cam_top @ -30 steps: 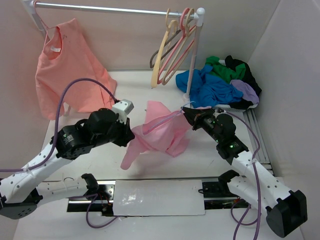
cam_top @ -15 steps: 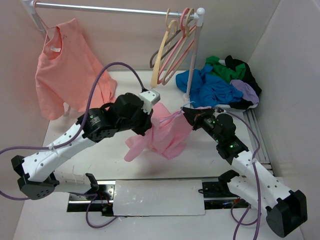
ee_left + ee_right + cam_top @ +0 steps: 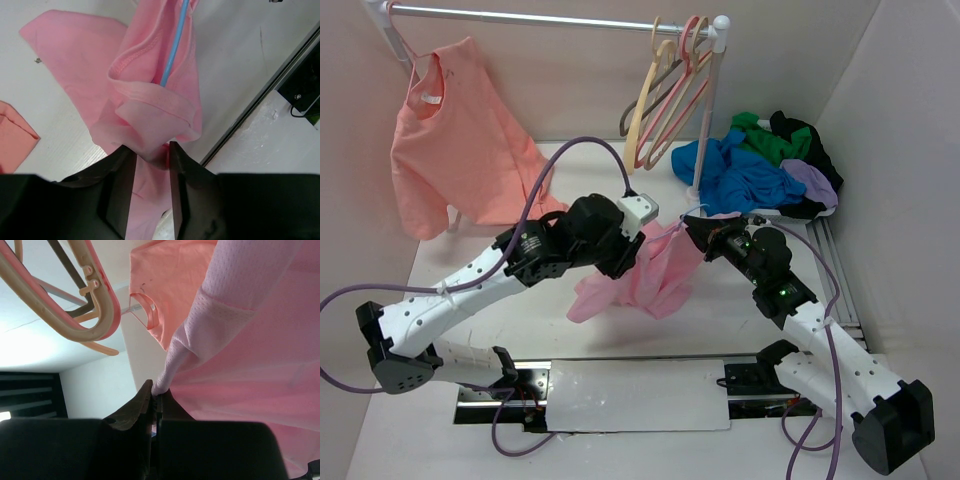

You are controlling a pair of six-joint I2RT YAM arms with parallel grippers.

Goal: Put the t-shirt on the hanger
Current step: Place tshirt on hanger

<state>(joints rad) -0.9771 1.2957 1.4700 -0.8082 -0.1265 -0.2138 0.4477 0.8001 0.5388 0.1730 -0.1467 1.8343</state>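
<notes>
The t-shirt's hemmed opening (image 3: 156, 95) gathers loosely around the hanger. I should close my left gripper, pinch the t-shirt and hanger (image 3: 154, 147) together, then lift them to the rail.
The pink t-shirt (image 3: 660, 275) hangs bunched between my two grippers above the table. My left gripper (image 3: 632, 250) is partly open around a thick fold of it; in the left wrist view the fabric (image 3: 150, 115) fills the gap between the fingers (image 3: 120, 190). The bluish wire of the hanger (image 3: 172, 45) runs inside the shirt's hemmed opening. My right gripper (image 3: 692, 228) is shut at the top of the shirt, where the hanger's neck is; in the right wrist view its jaws (image 3: 155, 395) are pressed together with pink fabric (image 3: 240, 365) at their tips. Most of the hanger is hidden.
A salmon-orange shirt (image 3: 460, 140) hangs at the left of the rail (image 3: 550, 17). Cream and pink hangers (image 3: 670, 90) hang at its right end by the post (image 3: 705, 120). A pile of blue, green and purple garments (image 3: 760, 165) lies at the back right.
My left arm has swung right and forward with the shirt's fold, closing on the right gripper and bunching the shirt. The right arm has not moved.
</notes>
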